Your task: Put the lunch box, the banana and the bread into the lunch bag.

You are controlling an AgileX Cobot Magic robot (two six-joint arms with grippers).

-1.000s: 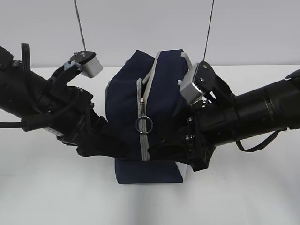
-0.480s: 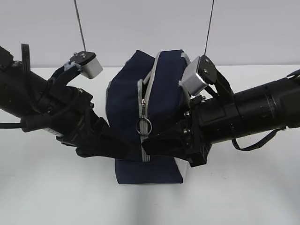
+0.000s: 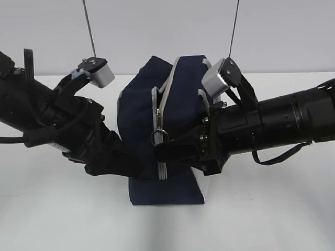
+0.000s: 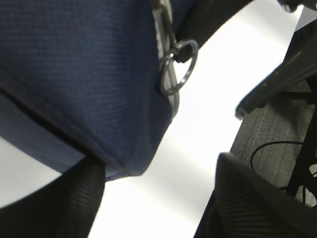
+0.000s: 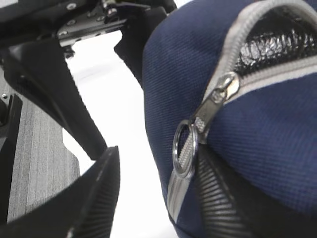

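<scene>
My gripper is about to pull upward, and the lunch bag (image 3: pixel 184 94) will zip shut, because the grey zipper is joined below the ring pull and gapes (image 3: pixel 160 98) above it.
The navy lunch bag (image 3: pixel 178 99) stands upright at the table's middle, its grey zipper partly open at the top. Its metal ring pull (image 3: pixel 159 137) hangs on the front. My left gripper (image 3: pixel 130 164) is open at the bag's lower left corner; in the left wrist view (image 4: pixel 158 208) the bag (image 4: pixel 74 64) touches its left finger (image 4: pixel 74 198). My right gripper (image 3: pixel 166 151) is open just below the ring. In the right wrist view (image 5: pixel 158 198) the ring pull (image 5: pixel 185 148) lies against its right finger (image 5: pixel 223 198). The lunch box, banana and bread are out of view.
The white table (image 3: pixel 272 209) lies around the bag. Two thin cables (image 3: pixel 89 31) hang down behind the arms. The left wrist view shows the table's edge with grey floor and wires (image 4: pixel 277 144) beyond it. Shiny silver lining (image 5: pixel 277 44) shows inside the open zipper.
My right gripper has moved left along the bag's front to the ring pull, and now partly hides the ring in the high view. The left arm and bag have not moved.
</scene>
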